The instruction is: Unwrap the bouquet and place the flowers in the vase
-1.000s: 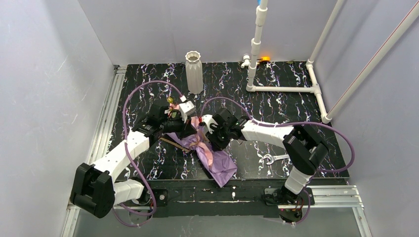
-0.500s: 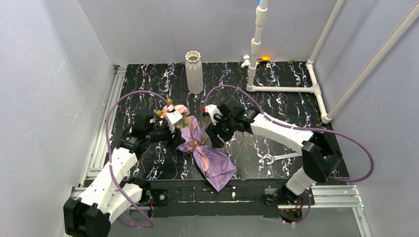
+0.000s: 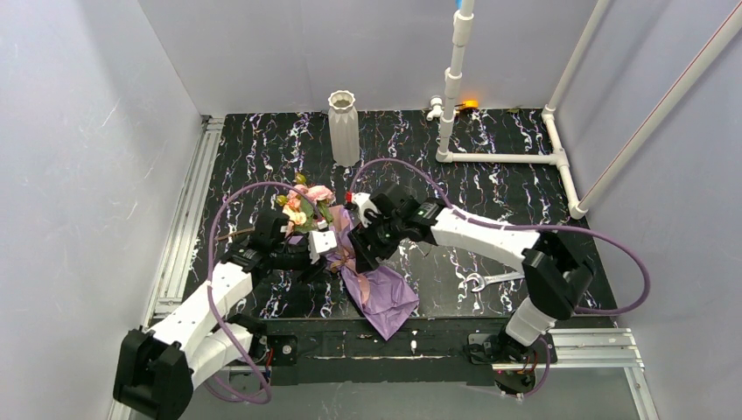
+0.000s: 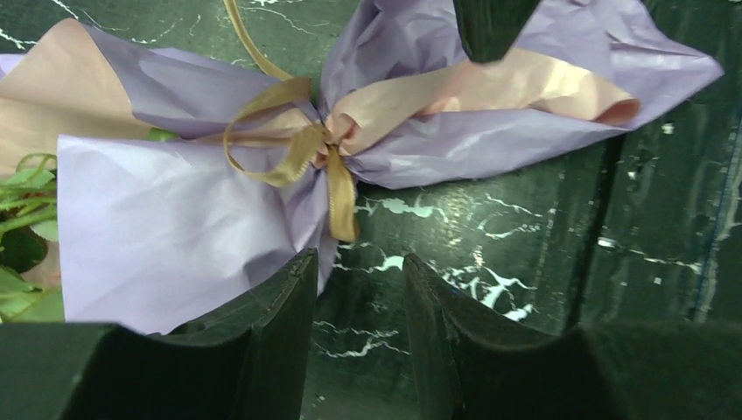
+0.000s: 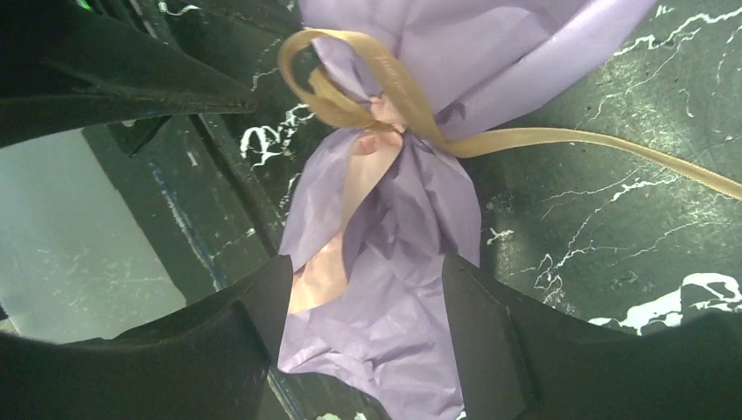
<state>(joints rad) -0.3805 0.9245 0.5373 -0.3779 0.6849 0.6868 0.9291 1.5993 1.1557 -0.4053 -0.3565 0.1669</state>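
The tan ribbon (image 5: 408, 101) is tied around a bouquet that lies loose, so my right gripper needs to hold the purple paper (image 5: 390, 229) under the ribbon's knot while my left gripper pulls the ribbon.
The bouquet (image 3: 367, 276) lies on the black marbled table, its flowers (image 3: 306, 203) toward the far left and its purple paper tail toward the near edge. A tan ribbon bow (image 4: 319, 149) ties its waist. My left gripper (image 4: 359, 262) is open just beside that waist, with only bare table between its fingers. My right gripper (image 5: 363, 267) is open and straddles the purple paper (image 5: 394, 306) just below the ribbon knot (image 5: 367, 109). In the top view the left gripper (image 3: 328, 252) and right gripper (image 3: 357, 255) face each other across the wrap. The white ribbed vase (image 3: 343, 127) stands upright at the back.
A frame of white plastic pipes (image 3: 503, 158) fills the back right of the table. A metal wrench (image 3: 486, 280) lies near the right arm's base. A loose ribbon end (image 5: 612, 149) trails across the table. Grey walls close in the sides.
Both grippers have opened. The left arm swung away to the left, uncovering the flowers, then came back to the bouquet's waist. The right gripper shifted slightly left over the paper.
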